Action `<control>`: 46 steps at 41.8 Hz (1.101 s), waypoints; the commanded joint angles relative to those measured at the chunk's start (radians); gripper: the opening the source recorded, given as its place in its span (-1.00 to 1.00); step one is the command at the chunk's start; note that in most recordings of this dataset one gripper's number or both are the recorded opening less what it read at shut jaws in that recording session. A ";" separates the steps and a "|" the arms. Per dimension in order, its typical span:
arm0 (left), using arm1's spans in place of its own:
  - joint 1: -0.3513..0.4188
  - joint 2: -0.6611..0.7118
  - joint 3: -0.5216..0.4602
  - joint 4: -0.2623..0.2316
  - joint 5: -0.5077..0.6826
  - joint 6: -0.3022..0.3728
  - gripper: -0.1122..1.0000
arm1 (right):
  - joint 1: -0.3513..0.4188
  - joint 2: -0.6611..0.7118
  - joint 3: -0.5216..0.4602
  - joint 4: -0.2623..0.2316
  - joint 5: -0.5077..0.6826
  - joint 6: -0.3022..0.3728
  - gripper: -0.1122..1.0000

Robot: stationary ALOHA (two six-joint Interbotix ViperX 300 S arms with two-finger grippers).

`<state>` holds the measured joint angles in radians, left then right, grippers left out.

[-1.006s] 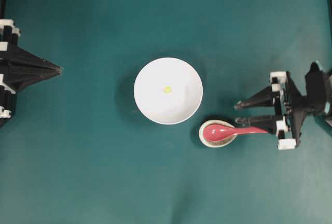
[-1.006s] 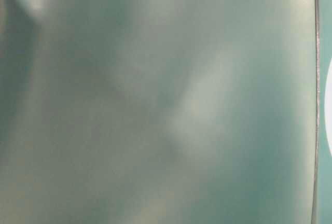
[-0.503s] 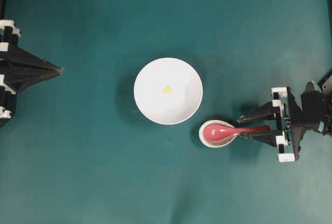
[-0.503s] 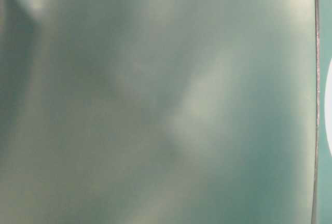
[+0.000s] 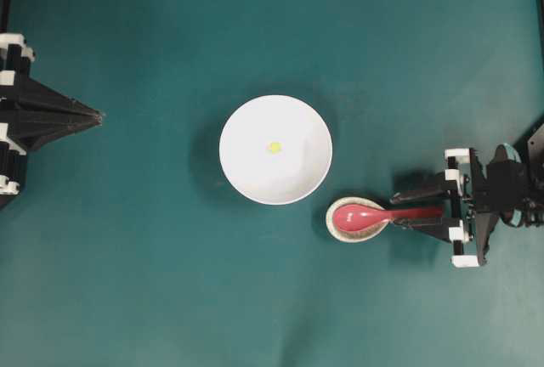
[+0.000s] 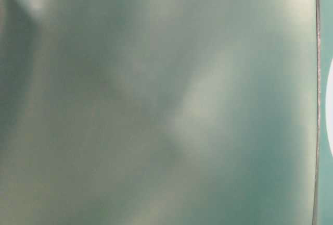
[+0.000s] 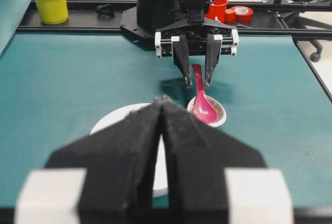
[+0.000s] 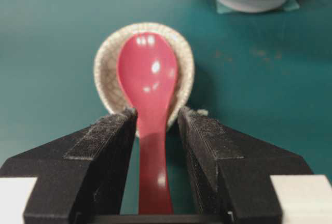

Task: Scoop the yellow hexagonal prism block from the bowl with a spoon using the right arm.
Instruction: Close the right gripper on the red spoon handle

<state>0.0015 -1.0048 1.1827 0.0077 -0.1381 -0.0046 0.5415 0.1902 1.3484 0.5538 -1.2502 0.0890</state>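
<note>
The scoop (image 5: 354, 217) lies loosely within the wider rim, so the small speckled dish (image 5: 349, 235) will stay in place when I lift the pink-red spoon.
The white bowl (image 5: 297, 176) stands mid-table with the tiny yellow hexagonal prism block (image 5: 274, 147) lying inside it. To its lower right the pink-red spoon (image 5: 365, 214) rests with its scoop in a small speckled dish (image 5: 337, 227) and its handle pointing right. My right gripper (image 5: 396, 210) is open and straddles that handle. In the right wrist view the spoon (image 8: 149, 79) lies between the fingers (image 8: 104, 136) with a gap on each side. My left gripper (image 5: 96, 115) is shut and empty at the far left. From the left wrist view, the bowl (image 7: 116, 120) is partly hidden behind it.
Beyond the table's far edge in the left wrist view stand a yellow cup with blue rings (image 7: 50, 1), a red cup (image 7: 219, 7) and red tape rolls (image 7: 241, 12). The table-level view is a blur of teal.
My right gripper has shifted toward the table's front and settled around the spoon handle, jaws still open. The left arm, bowl and block have not moved.
</note>
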 commanded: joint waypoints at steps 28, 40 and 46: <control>0.000 0.009 -0.021 0.002 0.003 0.000 -0.79 | 0.029 -0.002 0.000 0.003 0.028 0.000 0.03; 0.000 0.011 -0.021 0.002 0.005 0.003 -0.79 | 0.029 -0.002 -0.002 0.005 0.029 0.000 -0.07; 0.000 0.011 -0.021 0.002 0.005 0.003 -0.79 | 0.029 -0.002 -0.002 0.005 0.034 0.000 -0.17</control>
<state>0.0015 -1.0032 1.1827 0.0077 -0.1289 -0.0031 0.5660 0.1979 1.3514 0.5553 -1.2134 0.0890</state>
